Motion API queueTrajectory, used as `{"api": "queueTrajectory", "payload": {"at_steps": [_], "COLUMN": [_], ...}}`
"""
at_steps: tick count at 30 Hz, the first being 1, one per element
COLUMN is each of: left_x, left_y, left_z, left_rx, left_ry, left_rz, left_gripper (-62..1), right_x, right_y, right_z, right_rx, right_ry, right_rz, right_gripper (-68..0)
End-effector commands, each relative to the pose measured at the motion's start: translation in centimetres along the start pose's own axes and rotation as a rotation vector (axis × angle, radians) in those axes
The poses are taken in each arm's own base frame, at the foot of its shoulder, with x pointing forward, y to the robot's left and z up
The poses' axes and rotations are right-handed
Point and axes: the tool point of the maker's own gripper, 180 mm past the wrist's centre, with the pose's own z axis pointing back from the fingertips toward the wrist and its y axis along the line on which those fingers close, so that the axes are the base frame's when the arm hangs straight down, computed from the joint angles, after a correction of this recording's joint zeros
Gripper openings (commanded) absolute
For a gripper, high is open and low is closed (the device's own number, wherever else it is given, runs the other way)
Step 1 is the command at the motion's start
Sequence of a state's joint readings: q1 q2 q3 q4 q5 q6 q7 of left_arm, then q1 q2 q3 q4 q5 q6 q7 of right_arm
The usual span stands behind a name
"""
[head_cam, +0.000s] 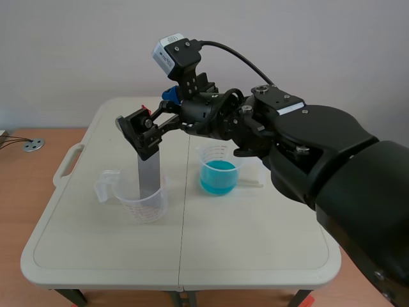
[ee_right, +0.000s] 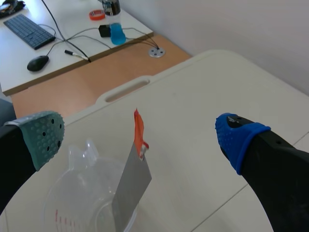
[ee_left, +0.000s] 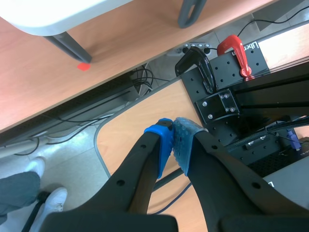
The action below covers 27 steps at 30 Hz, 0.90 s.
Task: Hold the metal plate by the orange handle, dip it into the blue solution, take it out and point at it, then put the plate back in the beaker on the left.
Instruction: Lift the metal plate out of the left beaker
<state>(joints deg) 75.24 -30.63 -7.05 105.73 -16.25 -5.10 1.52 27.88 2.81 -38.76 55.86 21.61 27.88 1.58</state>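
Observation:
My right gripper will have the grey metal plate (head_cam: 149,174) dangling below it when I lift, because the orange handle joins the plate at just a small metal link (ee_right: 142,152).
The grey metal plate (head_cam: 149,174) stands upright in the clear left beaker (head_cam: 144,203), its orange handle (ee_right: 139,133) at the top edge. My right gripper (head_cam: 139,133) reaches across from the right and is open, one finger on each side of the handle and neither touching it. In the right wrist view the plate (ee_right: 133,183) leans in the beaker (ee_right: 82,198) between the grey-green pad (ee_right: 46,135) and the blue pad (ee_right: 236,137). The beaker of blue solution (head_cam: 218,171) stands to the right. My left gripper (ee_left: 174,140) is shut on nothing, off the table.
The white folding table (head_cam: 96,256) has a carry handle (head_cam: 67,163) at its left edge. Past the table, the right wrist view shows a desk with a keyboard (ee_right: 29,29) and mouse (ee_right: 37,63). Below the left gripper are floor, cables and a red clamp (ee_left: 236,50).

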Motion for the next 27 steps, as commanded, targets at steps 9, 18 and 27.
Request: {"api": "queueTrajectory", "payload": {"at_steps": [9, 18, 27], "left_x": [0.4, 0.4, 0.4], "left_y": [-0.2, -0.2, -0.2], "left_z": [0.0, 0.0, 0.0], "left_rx": [-0.004, -0.005, -0.005], "left_ry": [-0.014, -0.014, -0.014], "left_rz": [0.0, 0.001, 0.001], "left_gripper": [-59.4, -59.4, -59.4], "right_x": [1.9, 0.7, 0.0], "right_y": [1.1, 1.3, 1.0], "right_z": [-1.3, -1.6, -1.7], "right_rx": [0.029, 0.03, 0.025], "right_ry": [-0.016, 0.031, 0.041], "right_rz": [0.009, -0.01, -0.027], "right_gripper": [-6.1, -14.7, -25.3]}}
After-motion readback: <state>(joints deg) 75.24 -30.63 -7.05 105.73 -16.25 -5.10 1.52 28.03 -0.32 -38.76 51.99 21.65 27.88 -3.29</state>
